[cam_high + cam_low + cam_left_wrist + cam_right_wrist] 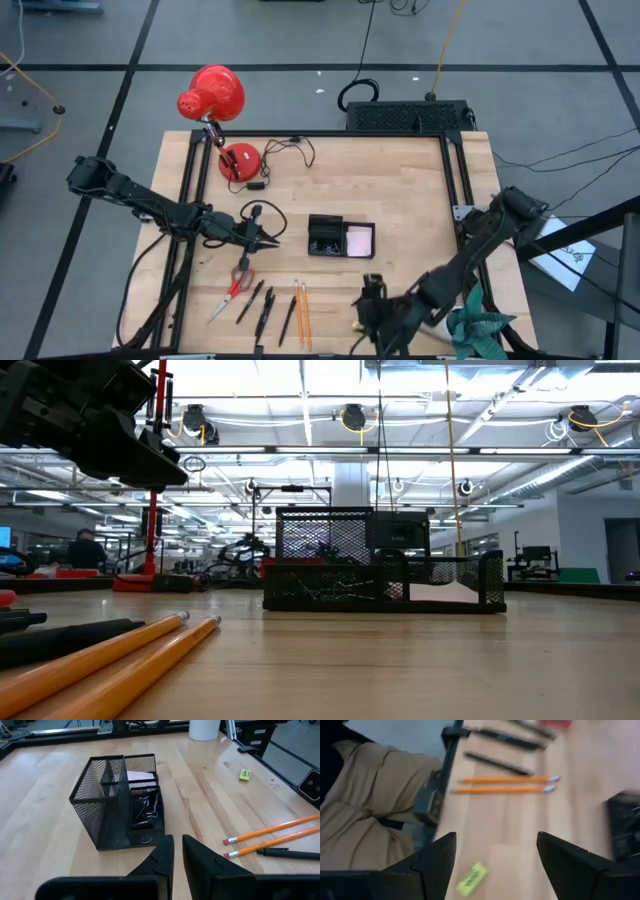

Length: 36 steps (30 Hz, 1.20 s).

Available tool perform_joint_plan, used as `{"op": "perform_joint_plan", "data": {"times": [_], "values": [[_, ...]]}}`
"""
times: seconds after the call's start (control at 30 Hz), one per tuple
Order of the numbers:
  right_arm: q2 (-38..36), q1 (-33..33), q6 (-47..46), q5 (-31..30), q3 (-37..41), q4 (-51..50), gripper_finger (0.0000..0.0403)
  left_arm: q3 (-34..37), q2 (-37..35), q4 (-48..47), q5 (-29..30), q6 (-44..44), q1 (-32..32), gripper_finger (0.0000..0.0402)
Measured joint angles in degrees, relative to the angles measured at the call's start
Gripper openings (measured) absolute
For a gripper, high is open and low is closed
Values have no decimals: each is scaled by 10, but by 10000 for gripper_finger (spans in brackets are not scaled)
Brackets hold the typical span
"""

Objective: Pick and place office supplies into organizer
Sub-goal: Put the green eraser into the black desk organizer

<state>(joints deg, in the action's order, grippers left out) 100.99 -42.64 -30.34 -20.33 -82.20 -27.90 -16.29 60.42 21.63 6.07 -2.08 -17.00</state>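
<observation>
Clear wood (492, 827) lies between the small yellow piece (472, 879) and the pencils, so my right gripper should carry on lowering its open fingers around the yellow piece and close there.
The black mesh organizer (340, 238) (120, 800) (385, 575) stands mid-table, with binder clips (147, 810) and a pink pad (358, 240) inside. My left gripper (265, 238) (177, 855) hovers just left of it, slightly open and empty. Near the table's near edge lie the red-handled scissors (235, 290), black pens (262, 305) and two orange pencils (300, 312) (272, 835) (505, 785). My right gripper (372, 292) (495, 865) is open above the near edge, right of the pencils. The small yellow piece (471, 879) (244, 774) lies on the wood below and between its fingers.
A red desk lamp (212, 95) with its base (240, 160) and cable sits at the far left. A larger black box (405, 115) stands beyond the far edge. A person in tan trousers (365, 805) is by the near edge. Bare wood lies right of the organizer.
</observation>
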Motion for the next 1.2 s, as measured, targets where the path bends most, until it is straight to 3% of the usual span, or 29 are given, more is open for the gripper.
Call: {"op": "perform_joint_plan", "data": {"times": [0.47, 0.73, 1.0, 1.2], "values": [[122, 2, -155, 43, -9, 9, 271, 0, 0, -9, 0, 1, 0, 47], [127, 9, -276, 87, -9, -25, 261, 0, 0, -14, -1, 3, 0, 47], [126, -13, -305, 85, -2, -14, 240, 0, 0, -14, -1, 18, 0, 47], [126, -12, -310, 84, 43, 50, 230, 0, 0, -13, -1, 17, 0, 47]]}}
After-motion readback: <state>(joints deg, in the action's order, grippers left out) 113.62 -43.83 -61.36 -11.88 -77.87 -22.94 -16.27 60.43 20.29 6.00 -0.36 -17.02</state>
